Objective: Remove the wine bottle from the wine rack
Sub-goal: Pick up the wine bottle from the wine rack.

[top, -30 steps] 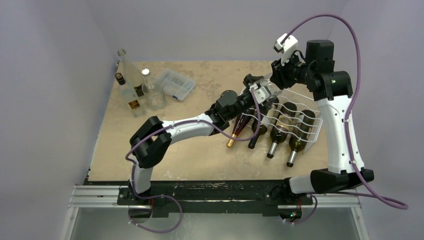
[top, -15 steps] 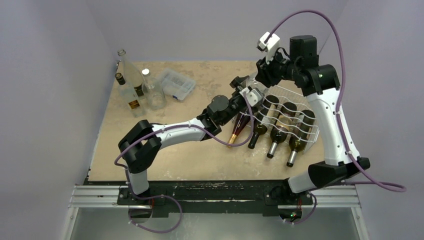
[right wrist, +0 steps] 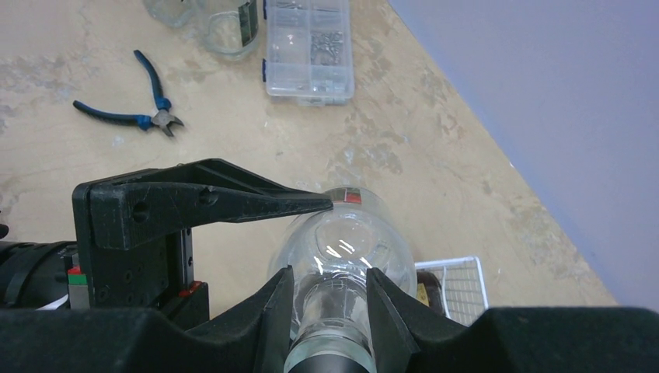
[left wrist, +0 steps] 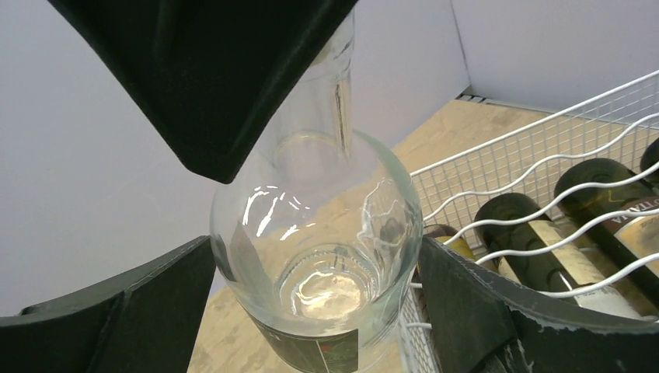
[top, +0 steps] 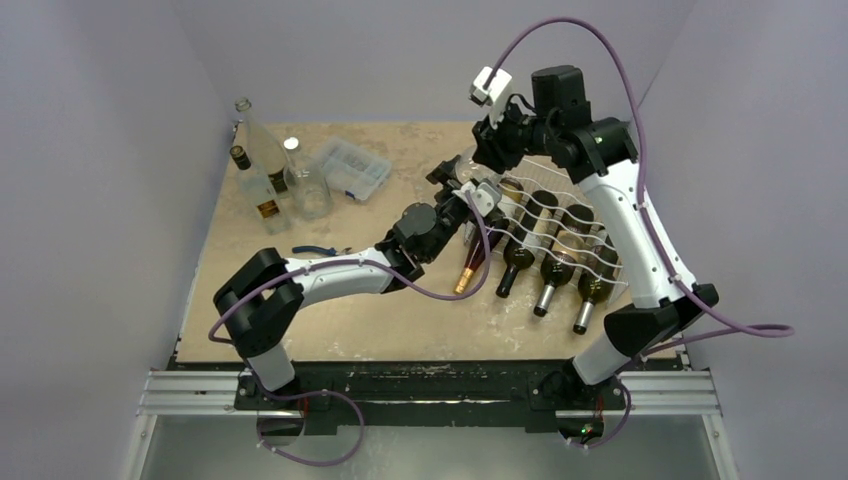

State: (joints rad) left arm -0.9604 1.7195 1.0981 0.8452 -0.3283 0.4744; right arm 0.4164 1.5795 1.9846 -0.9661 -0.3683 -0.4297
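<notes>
The glass bottle [left wrist: 319,225] is hanging upright and clear of the rack, so my right gripper goes on bringing it down to the open tabletop [top: 408,198] until the bottle's base stands there.
A clear glass wine bottle [left wrist: 319,256] hangs upright by its neck at the left end of the white wire wine rack [top: 590,215]. My right gripper [right wrist: 330,276] is shut on that neck from above; the round shoulder [right wrist: 346,241] bulges below the fingers. My left gripper [left wrist: 315,249] is open, one finger on each side of the bottle's wide body and close to the glass. Its dark label [left wrist: 315,350] shows at the bottom. Several dark bottles [top: 560,260] lie in the rack's cradles.
One gold-capped dark bottle [top: 472,265] lies slanted at the rack's left side. Blue-handled pliers [top: 315,251] lie on the table just behind the left forearm. A clear compartment box [top: 350,168] and several upright glass bottles [top: 262,170] stand at the back left.
My right arm has carried the clear bottle leftward from over the rack to its left end. The left arm moved left with it and its jaws spread slightly. The pliers came into view.
</notes>
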